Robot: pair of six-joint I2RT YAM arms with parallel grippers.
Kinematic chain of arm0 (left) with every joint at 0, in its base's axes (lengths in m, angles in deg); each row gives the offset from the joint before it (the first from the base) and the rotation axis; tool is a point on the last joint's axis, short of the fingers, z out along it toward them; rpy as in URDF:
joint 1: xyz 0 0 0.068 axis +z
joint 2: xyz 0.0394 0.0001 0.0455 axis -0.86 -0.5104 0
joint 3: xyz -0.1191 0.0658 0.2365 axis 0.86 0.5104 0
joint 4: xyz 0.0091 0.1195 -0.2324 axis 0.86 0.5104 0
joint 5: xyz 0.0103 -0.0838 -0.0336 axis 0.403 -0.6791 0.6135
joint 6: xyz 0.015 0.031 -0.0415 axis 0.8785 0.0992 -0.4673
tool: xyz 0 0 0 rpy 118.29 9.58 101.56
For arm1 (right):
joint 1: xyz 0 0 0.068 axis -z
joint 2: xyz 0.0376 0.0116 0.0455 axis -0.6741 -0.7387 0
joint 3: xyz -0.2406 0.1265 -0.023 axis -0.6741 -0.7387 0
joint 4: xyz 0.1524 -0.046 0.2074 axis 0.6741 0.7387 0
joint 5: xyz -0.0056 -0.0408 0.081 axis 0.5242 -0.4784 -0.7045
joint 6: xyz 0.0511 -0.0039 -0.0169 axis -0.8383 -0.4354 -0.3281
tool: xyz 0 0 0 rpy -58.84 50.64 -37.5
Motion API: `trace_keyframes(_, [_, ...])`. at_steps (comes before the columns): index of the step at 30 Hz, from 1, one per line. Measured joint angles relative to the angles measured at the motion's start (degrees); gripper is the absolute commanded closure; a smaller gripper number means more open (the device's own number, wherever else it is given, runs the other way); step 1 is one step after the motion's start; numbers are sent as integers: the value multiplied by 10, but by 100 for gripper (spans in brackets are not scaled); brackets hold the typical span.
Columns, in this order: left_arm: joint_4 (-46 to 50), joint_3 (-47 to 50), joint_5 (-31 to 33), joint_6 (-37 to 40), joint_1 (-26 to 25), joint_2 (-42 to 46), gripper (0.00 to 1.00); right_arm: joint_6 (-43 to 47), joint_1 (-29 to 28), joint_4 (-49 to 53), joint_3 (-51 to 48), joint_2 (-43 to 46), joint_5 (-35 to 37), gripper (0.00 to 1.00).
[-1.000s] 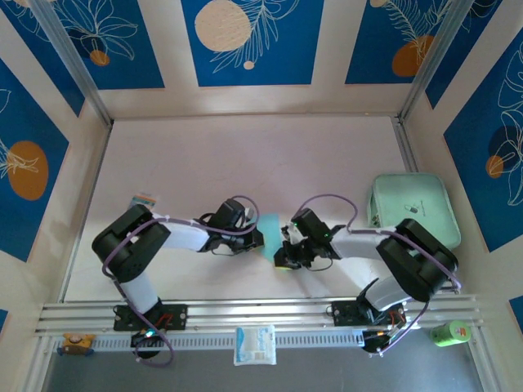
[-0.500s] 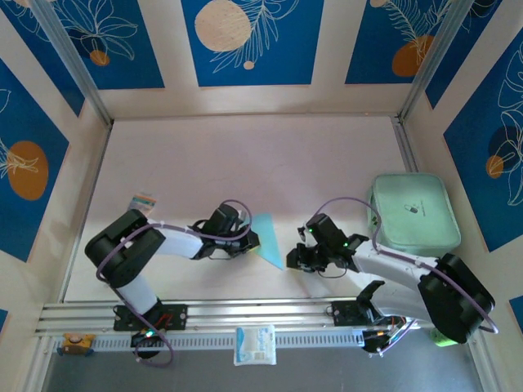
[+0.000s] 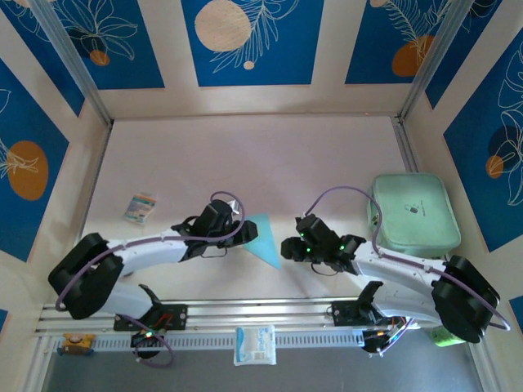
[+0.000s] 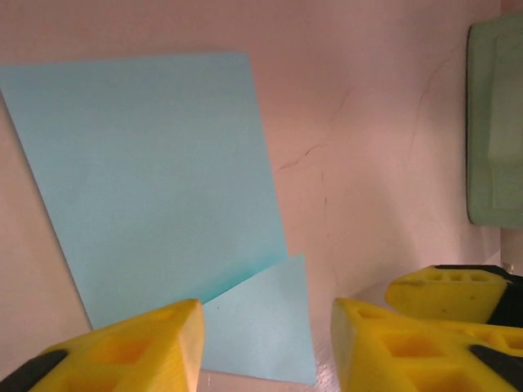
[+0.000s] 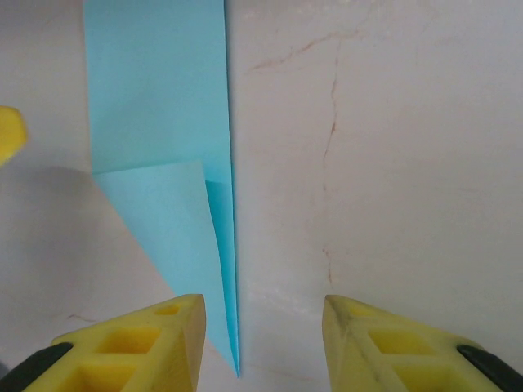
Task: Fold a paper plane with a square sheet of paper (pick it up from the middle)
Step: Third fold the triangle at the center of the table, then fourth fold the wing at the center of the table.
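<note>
My right gripper's fingers are off-centre around the sheet's point [image 5: 234,359], so my right gripper should move over the point while my left gripper holds the opposite edge [image 5: 93,153].
The square sheet of paper [image 3: 263,236] is light blue and lies flat on the table, folded into a pointed wedge with its tip toward the near right. In the left wrist view the paper [image 4: 155,180] shows a small triangular flap low down. My left gripper [image 3: 239,234] sits just left of it, open [image 4: 265,347], with the flap on the table between its yellow fingers [image 4: 135,351]. My right gripper [image 3: 287,247] is just right of the tip, open [image 5: 261,343]. The paper's point [image 5: 233,327] lies beside its left finger [image 5: 139,343].
A mint-green tray [image 3: 413,212] sits at the right, also in the left wrist view [image 4: 494,122]. A small striped packet [image 3: 140,207] lies at the left. A white packet [image 3: 255,345] rests on the near rail. Blue patterned walls surround the table.
Both grippers were shut at the paper and have opened. Both arms have risen and drawn slightly back, leaving the folded paper free on the table.
</note>
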Motion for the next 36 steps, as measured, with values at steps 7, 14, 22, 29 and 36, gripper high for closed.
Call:
trace_keyframes(7, [40,11,1,36,43,31,42,5,-5,6,22,-16,21,61])
trace_keyframes(14, [48,40,-35,41,92,37,39,5,55,-14,47,-75,-78,63])
trace_keyframes(22, [33,54,-76,34,113,34,35,16,78,-42,97,-185,-174,63])
trace_keyframes(29, [21,58,-106,26,118,15,34,52,92,-43,130,-237,-208,66])
trace_keyframes(36, [4,58,-128,13,119,-16,34,77,97,-40,130,-247,-225,73])
